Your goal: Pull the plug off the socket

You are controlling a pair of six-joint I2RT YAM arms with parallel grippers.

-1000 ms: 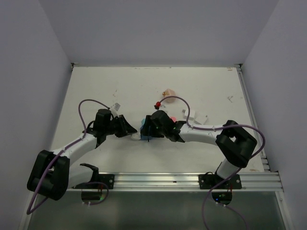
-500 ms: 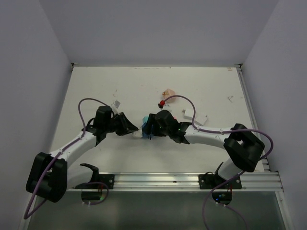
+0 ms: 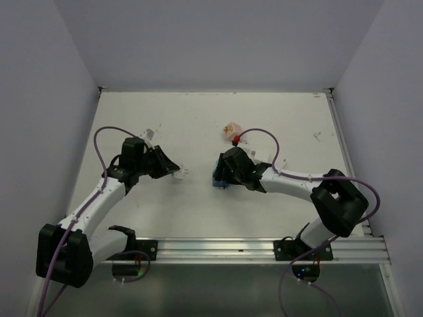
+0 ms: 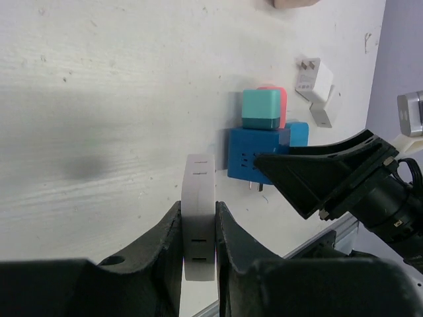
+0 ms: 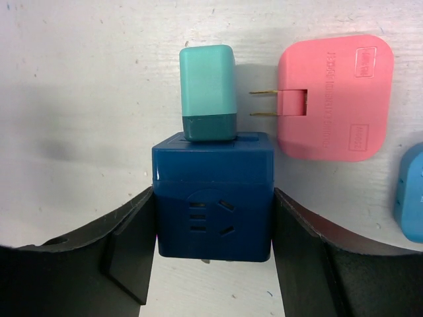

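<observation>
My left gripper should go on carrying the white plug [image 3: 180, 174] to the open tabletop [image 3: 193, 154] until it lies there, then let go, because the plug is hanging clear of the dark blue socket.
My right gripper [image 5: 213, 218] is shut on the dark blue cube socket [image 5: 213, 168], its fingers against the cube's left and right sides. A teal plug [image 5: 208, 89] sits in the socket's far face. My left gripper [image 4: 198, 221] is shut on a white plug [image 4: 200, 181] and holds it clear of the socket, which shows beyond it in the left wrist view [image 4: 254, 153]. In the top view the left gripper [image 3: 173, 173] with the white plug [image 3: 180, 175] is left of the right gripper [image 3: 221, 178] and the blue socket [image 3: 217, 180], with bare table between them.
A pink plug [image 5: 330, 99] lies right of the teal plug, prongs pointing left. A light blue block [image 5: 411, 191] is at the right edge. White chargers [image 3: 271, 160] and a peach object [image 3: 232, 127] lie behind the right arm. The metal rail [image 3: 251, 247] runs along the near edge.
The two grippers have moved apart. The white plug has come away from the blue socket and gone left with the left gripper; the right gripper has carried the socket to the right.
</observation>
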